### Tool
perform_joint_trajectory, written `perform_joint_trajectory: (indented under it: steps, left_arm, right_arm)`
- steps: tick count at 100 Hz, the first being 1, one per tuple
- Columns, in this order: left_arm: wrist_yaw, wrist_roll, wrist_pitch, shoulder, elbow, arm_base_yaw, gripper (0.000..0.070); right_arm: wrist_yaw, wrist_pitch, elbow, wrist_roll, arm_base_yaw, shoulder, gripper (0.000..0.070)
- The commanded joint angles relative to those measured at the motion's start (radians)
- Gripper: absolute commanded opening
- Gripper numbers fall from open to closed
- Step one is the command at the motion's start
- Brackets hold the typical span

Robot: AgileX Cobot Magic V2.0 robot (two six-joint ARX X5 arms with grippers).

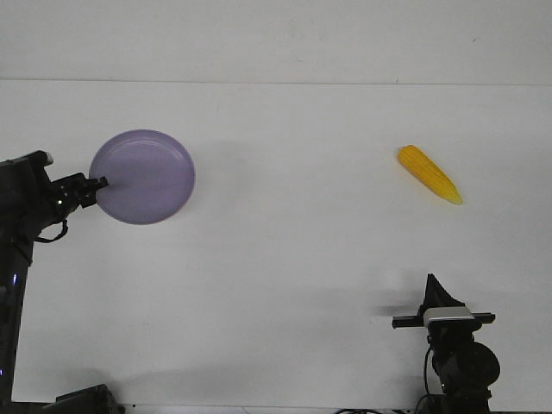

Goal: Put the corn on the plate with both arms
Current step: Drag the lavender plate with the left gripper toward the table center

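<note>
The robot's left gripper is holding the lavender plate's rim [97, 160] and the white table's front middle [265, 295] is free, so the robot should go on carrying the plate until it lies flat there.
The lavender plate [143, 176] is held in the air over the left of the white table. My left gripper [101, 183] reaches in from the left edge, and its narrow tip sits on the plate's left rim and looks pinched shut on it. The yellow-orange corn [429, 173] lies alone at the far right, with its pale pointed tip toward the front right. My right gripper [431, 285] is near the front edge, well in front of the corn. Its fingers meet in a point and hold nothing.
The white table [285, 250] ends at a back edge against a pale wall. A dark base piece [82, 401] sits at the front left corner. The left arm's body [21, 207] runs along the left edge.
</note>
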Motion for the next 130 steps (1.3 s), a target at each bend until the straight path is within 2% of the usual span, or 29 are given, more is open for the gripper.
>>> perform_joint_trajectory:
  steps: [1, 14, 31, 54, 60, 74, 99, 103, 105, 108, 114, 118, 121, 130]
  left_arm:
    - [0.011, -0.019, -0.006, -0.058, -0.034, -0.046, 0.0006]
    - [0.011, -0.039, -0.004, -0.19, -0.173, -0.185, 0.0006]
    - [0.009, -0.153, 0.058, -0.259, -0.356, -0.414, 0.0006]
    - [-0.101, -0.264, 0.23, -0.209, -0.546, -0.687, 0.0006]
    - [-0.137, -0.277, 0.272, -0.182, -0.571, -0.728, 0.0006]
    - [-0.162, -0.282, 0.338, -0.108, -0.58, -0.781, 0.0006]
    - [-0.181, -0.282, 0.394, -0.021, -0.58, -0.796, 0.0011]
    - [-0.181, -0.281, 0.395, -0.021, -0.58, -0.795, 0.0041]
    - [-0.181, -0.281, 0.395, -0.022, -0.58, -0.795, 0.0077]
    - [-0.181, -0.281, 0.395, -0.026, -0.58, -0.795, 0.0162]
    - [-0.181, -0.281, 0.395, -0.033, -0.58, -0.795, 0.0383]
    - [-0.183, -0.28, 0.396, -0.04, -0.58, -0.795, 0.0482]
    - [-0.185, -0.279, 0.396, -0.047, -0.58, -0.795, 0.0506]
    - [-0.186, -0.256, 0.403, -0.074, -0.579, -0.795, 0.0504]
  right_arm:
    - [0.0, 0.01, -0.003, -0.011, -0.002, 0.0, 0.0009]
    - [0.0, 0.01, -0.003, -0.011, -0.002, 0.0, 0.0009]
    - [0.0, 0.01, -0.003, -0.011, -0.002, 0.0, 0.0009]
    - [0.0, 0.01, -0.003, -0.011, -0.002, 0.0, 0.0009]
    - [0.0, 0.01, -0.003, -0.011, -0.002, 0.0, 0.0009]
    - [0.0, 0.01, -0.003, -0.011, -0.002, 0.0, 0.0009]
    - [0.0, 0.01, -0.003, -0.011, -0.002, 0.0, 0.0009]
    - [0.0, 0.01, -0.003, -0.011, -0.002, 0.0, 0.0009]
    - [0.0, 0.01, -0.003, -0.011, -0.002, 0.0, 0.0009]
    - [0.0, 0.01, -0.003, -0.011, -0.002, 0.0, 0.0009]
    - [0.0, 0.01, -0.003, -0.011, -0.002, 0.0, 0.0009]
    - [0.0, 0.01, -0.003, -0.011, -0.002, 0.0, 0.0009]
    - [0.0, 0.01, -0.003, -0.011, -0.002, 0.0, 0.0009]
    - [0.0, 0.01, -0.003, -0.011, -0.002, 0.0, 0.0009]
